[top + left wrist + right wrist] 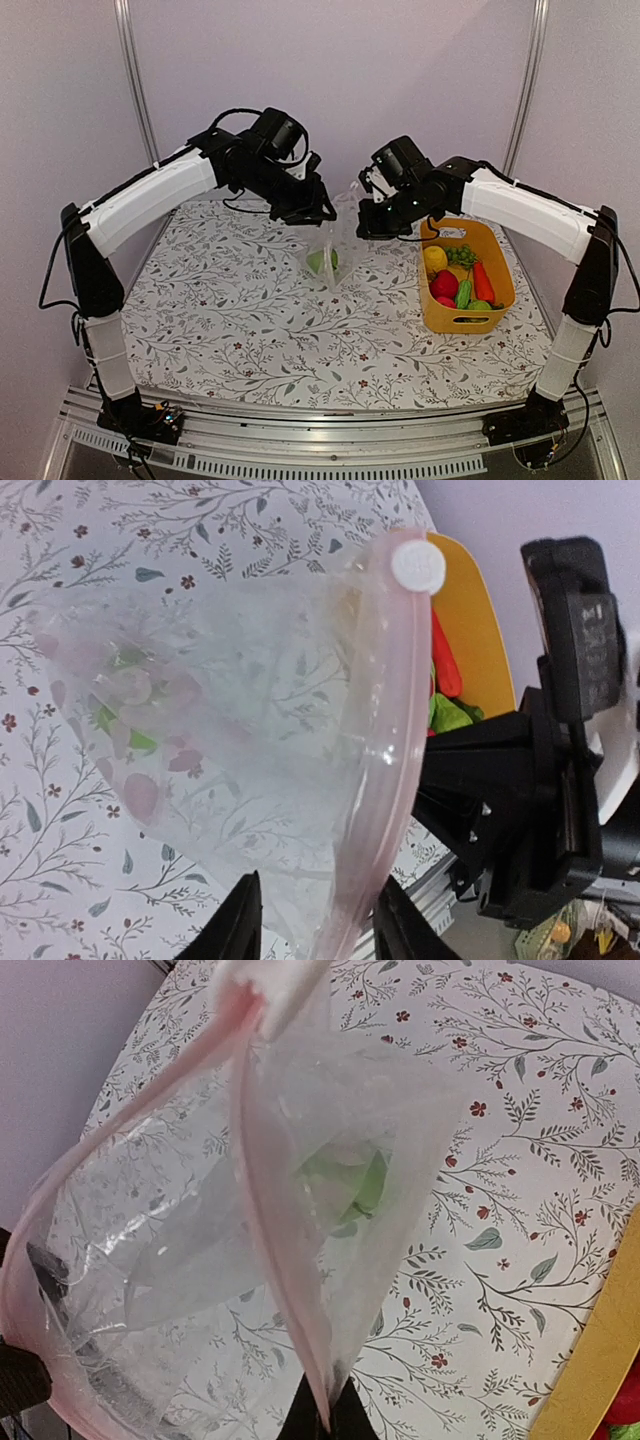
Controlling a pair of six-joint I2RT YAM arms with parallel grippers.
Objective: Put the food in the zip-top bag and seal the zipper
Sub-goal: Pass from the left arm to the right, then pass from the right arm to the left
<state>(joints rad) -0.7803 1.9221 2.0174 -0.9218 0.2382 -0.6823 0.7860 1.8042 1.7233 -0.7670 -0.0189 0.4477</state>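
My right gripper is busy on the bag's pink zipper edge (316, 1360). Next, my left gripper pinches the zipper strip (356, 895) to free my right one for the red ball.
The clear zip-top bag (336, 238) hangs above the table between my two grippers, with a green round food (322, 262) in its bottom. My right gripper (366, 226) is shut on the bag's pink zipper edge (290, 1290), pinched at the fingertips (325, 1422). My left gripper (318, 212) has its fingers apart, and the zipper strip (395, 750) and bag wall pass between them (320, 932). A white slider (418, 565) sits at the strip's far end. The green food shows through the plastic in the left wrist view (125, 735) and the right wrist view (350, 1185).
An orange-yellow basket (497, 250) stands right of the bag. It holds a lemon (435, 259), a red ball (444, 284), a carrot (483, 282), a cucumber (464, 293) and grapes (460, 254). My right arm (540, 810) is close beside the bag.
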